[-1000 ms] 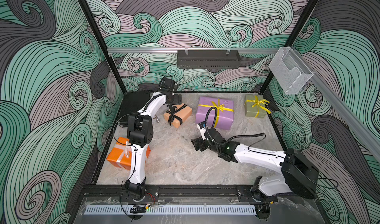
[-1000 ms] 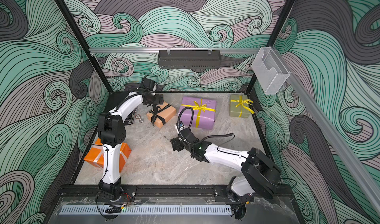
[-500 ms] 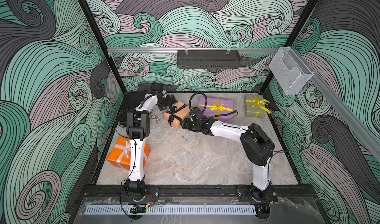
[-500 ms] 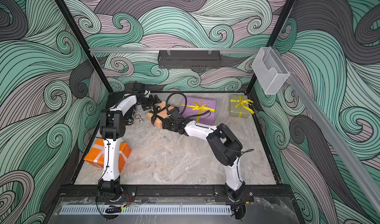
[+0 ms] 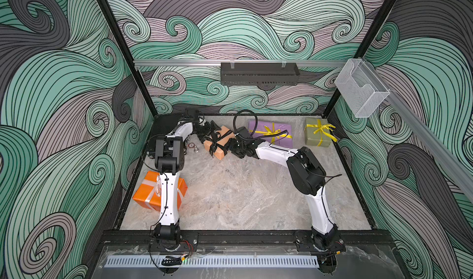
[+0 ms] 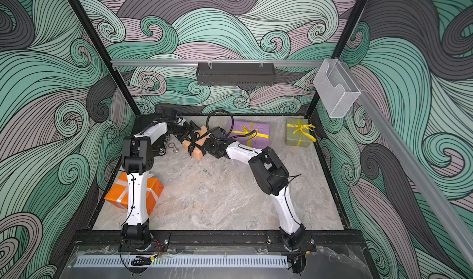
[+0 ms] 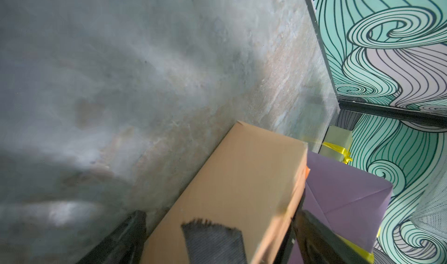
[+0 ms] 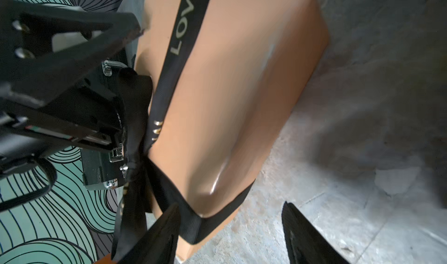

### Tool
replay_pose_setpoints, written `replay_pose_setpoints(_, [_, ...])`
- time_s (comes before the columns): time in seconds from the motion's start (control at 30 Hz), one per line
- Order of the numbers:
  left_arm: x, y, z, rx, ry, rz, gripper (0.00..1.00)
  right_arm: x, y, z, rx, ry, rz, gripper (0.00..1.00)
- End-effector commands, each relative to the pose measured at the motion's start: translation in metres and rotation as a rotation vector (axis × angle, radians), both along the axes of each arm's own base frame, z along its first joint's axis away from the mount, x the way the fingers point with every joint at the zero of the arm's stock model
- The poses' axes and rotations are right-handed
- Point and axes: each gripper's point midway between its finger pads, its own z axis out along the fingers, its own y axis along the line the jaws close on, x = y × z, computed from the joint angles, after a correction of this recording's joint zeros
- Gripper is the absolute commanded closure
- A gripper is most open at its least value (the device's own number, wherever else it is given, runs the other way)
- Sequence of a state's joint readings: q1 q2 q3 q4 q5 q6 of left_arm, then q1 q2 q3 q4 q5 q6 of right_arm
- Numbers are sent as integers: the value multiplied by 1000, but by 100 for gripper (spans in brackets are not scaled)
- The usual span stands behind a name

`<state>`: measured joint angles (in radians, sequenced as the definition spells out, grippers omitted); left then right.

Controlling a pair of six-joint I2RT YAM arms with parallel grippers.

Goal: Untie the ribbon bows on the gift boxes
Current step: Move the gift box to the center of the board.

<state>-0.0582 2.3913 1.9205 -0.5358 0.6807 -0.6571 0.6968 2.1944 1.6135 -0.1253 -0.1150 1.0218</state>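
The tan gift box (image 5: 224,133) is lying crooked next to the black hard case. My right gripper and my left gripper should first pull the box to the open middle (image 5: 232,176).
The small tan gift box (image 5: 218,151) lies at the back left, tied with a black lettered ribbon bow (image 5: 214,138). My left gripper (image 5: 207,135) is open and straddles the box's far end. In the left wrist view the tan box (image 7: 242,178) fills the gap between the fingers (image 7: 125,238), and a frayed ribbon end (image 7: 212,241) lies on it. My right gripper (image 8: 232,229) is open at the box's near corner, where the black ribbon (image 8: 193,221) wraps round. The purple box (image 5: 279,139), the olive box (image 5: 313,139) and the orange box (image 5: 146,195) keep their bows.
A black hard case (image 5: 166,123) sits in the back left corner, behind the left arm. Small metal pieces (image 5: 193,147) lie beside it. The orange box is partly hidden by the left arm's upright link. The enclosure walls stand close behind the purple and olive boxes.
My right arm swung from the middle of the table to the tan box's near corner. My left gripper came down over the box's far end.
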Motion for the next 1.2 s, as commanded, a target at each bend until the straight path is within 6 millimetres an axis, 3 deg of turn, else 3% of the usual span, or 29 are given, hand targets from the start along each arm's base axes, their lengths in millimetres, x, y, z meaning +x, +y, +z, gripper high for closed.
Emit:
replay_pose_setpoints(0.0, [-5,-4,23,-54,-15,8,4,2,4,-1,-5,14,40,31])
replay_pose_setpoints(0.13, [-17,-8,26,-83,11,15,5,2,5,-7,7,33,66,32])
replay_pose_setpoints(0.43, [-64,-27,36,-67,49,-21,6,-28,-5,-6,-13,55,153,36])
replay_pose_setpoints(0.77, [-162,-50,33,-42,56,14,6,-109,-30,3,-63,56,317,36])
replay_pose_setpoints(0.97, [-206,-58,30,7,32,36,6,-156,-40,-4,-100,66,433,35])
replay_pose_setpoints(1.17, [-238,-58,30,23,5,53,5,-179,-58,-6,-169,30,489,33])
